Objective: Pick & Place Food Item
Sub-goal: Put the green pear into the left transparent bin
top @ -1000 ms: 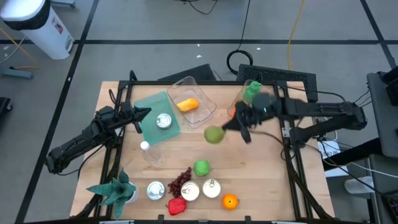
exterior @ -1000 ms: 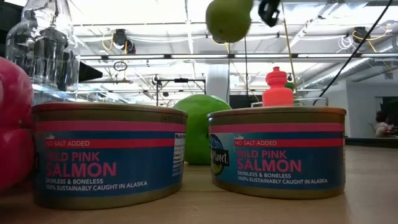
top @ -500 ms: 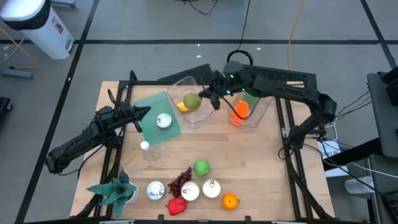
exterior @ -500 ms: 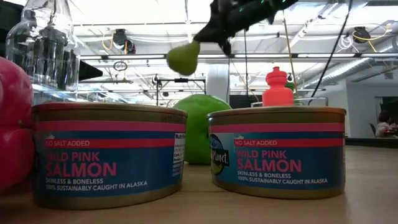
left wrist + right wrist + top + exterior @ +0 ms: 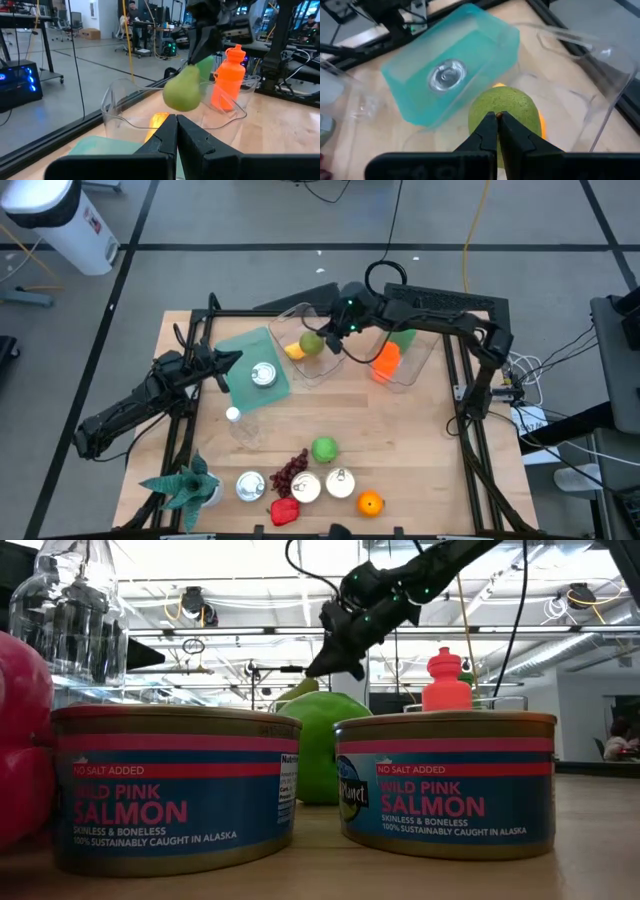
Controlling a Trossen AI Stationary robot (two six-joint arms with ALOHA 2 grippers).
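Note:
The green pear [image 5: 312,343] is hanging by its stem above the clear tub, so my right gripper should go on moving down until the pear rests next to the orange-yellow food piece.
A green pear [image 5: 312,343] hangs from my right gripper [image 5: 328,340] over a clear tub [image 5: 303,315] at the table's far side. An orange-yellow food piece [image 5: 294,351] lies in that tub. The left wrist view shows the pear [image 5: 182,91] level with the tub's rim [image 5: 107,97], under the right gripper [image 5: 194,56]. In the low view only the pear's top [image 5: 298,690] shows, below the gripper [image 5: 325,668]. My left gripper [image 5: 228,364] is shut and waits at the left, beside a teal bin [image 5: 243,355]. My right gripper is shut on the pear's narrow top end [image 5: 509,106], at the stem, pinched between the two fingertips [image 5: 490,131]. The fingers come from above, slanting down from the table's right. The pear [image 5: 504,112] hangs below them, lifted clear over the clear tub.
A salmon can [image 5: 263,375] sits on the teal bin. A second clear tub holds an orange bottle [image 5: 386,359]. Near the front edge are a green apple [image 5: 324,448], grapes [image 5: 290,471], cans [image 5: 250,485], an orange [image 5: 370,503], a red fruit [image 5: 285,510] and a plant [image 5: 186,485].
My right gripper has carried the pear from over the table's middle toward the far left, to the clear tub, then come down. The pear has stayed hanging from the shut fingers and now sits lower, at the tub's rim.

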